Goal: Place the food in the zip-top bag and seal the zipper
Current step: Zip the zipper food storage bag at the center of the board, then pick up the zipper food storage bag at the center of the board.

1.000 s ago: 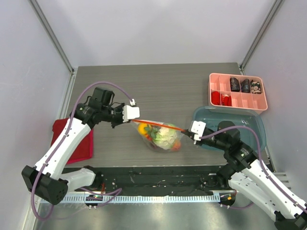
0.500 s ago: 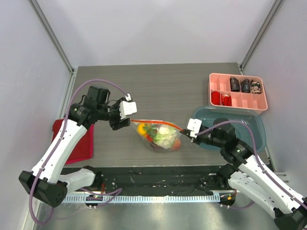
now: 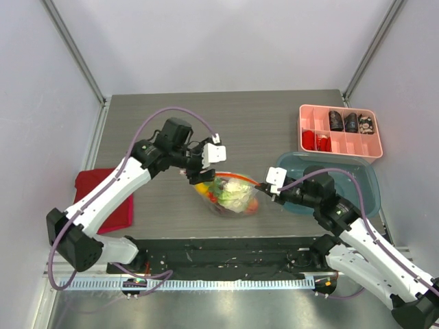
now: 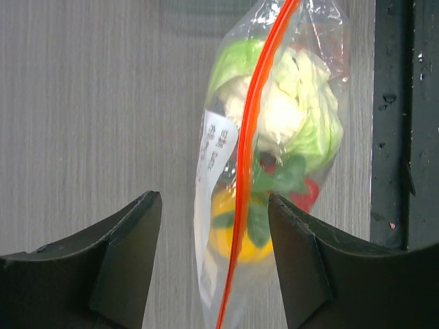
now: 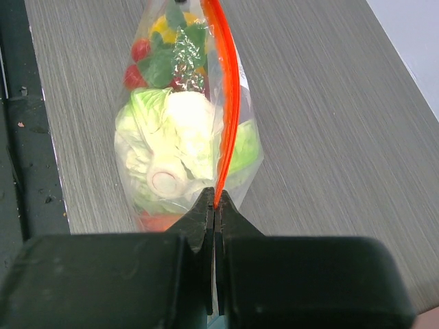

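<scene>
The upright bag's zipper (image 3: pixel 256 182) is held by its end in my right gripper, so my left gripper should pinch the zipper (image 4: pixel 240 223) near its middle and lay the bag flat.
The clear zip-top bag (image 3: pixel 230 195) lies on the grey table, filled with the food: white cauliflower with pale-green leaves (image 4: pixel 302 110), a yellow lemon (image 4: pixel 236 236) and red strawberries (image 5: pixel 140 49). Its orange-red zipper (image 4: pixel 250 137) runs along the top edge. My left gripper (image 3: pixel 197 177) hovers open over the bag's left end, its fingers (image 4: pixel 130 253) on either side of the strip without touching it. Pinching the zipper's right end (image 5: pixel 230 103) is my right gripper (image 5: pixel 215 199), which is shut. No slider tab shows.
A pink compartment tray (image 3: pixel 339 107) with dark brown pieces stands at the back right. A blue-green bin (image 3: pixel 322 155) sits under the right arm. A folded red cloth (image 3: pixel 103 199) lies at the left edge. A black strip (image 3: pixel 226 250) borders the near side.
My left gripper opened and let go of the zipper's left end, drew back, then swung right over the bag. The right gripper kept its hold and edged slightly left.
</scene>
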You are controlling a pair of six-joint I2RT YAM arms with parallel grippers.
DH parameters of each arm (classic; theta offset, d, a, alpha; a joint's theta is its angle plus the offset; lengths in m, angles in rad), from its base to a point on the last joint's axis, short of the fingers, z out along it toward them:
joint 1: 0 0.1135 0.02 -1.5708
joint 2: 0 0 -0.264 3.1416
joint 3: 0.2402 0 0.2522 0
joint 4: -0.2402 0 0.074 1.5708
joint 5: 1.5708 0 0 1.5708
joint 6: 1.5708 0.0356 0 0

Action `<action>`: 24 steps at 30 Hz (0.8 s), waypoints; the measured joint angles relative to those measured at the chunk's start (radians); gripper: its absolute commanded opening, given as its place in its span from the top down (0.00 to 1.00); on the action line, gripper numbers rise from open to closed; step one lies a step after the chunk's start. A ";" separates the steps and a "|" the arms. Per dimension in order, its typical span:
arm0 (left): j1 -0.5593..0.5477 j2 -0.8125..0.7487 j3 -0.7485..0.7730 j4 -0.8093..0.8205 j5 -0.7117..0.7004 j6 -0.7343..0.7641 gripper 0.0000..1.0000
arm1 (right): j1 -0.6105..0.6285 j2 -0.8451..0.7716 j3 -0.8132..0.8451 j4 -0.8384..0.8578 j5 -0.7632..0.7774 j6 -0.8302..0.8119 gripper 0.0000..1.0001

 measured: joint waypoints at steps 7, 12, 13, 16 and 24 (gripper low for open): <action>-0.044 0.061 0.000 0.040 -0.005 -0.032 0.60 | 0.000 0.003 0.002 0.000 0.000 0.000 0.99; -0.050 0.085 0.010 0.015 0.019 -0.048 1.00 | 0.000 0.003 0.003 0.000 0.005 0.002 0.99; -0.050 0.098 0.022 -0.002 0.024 -0.049 1.00 | 0.000 0.003 0.003 0.000 0.007 0.003 0.99; -0.049 0.131 0.058 -0.024 0.025 -0.063 1.00 | 0.000 0.004 0.003 0.000 0.017 0.006 0.84; 0.064 0.209 0.227 -0.034 0.007 -0.182 1.00 | 0.000 0.038 0.020 0.039 0.127 0.132 0.00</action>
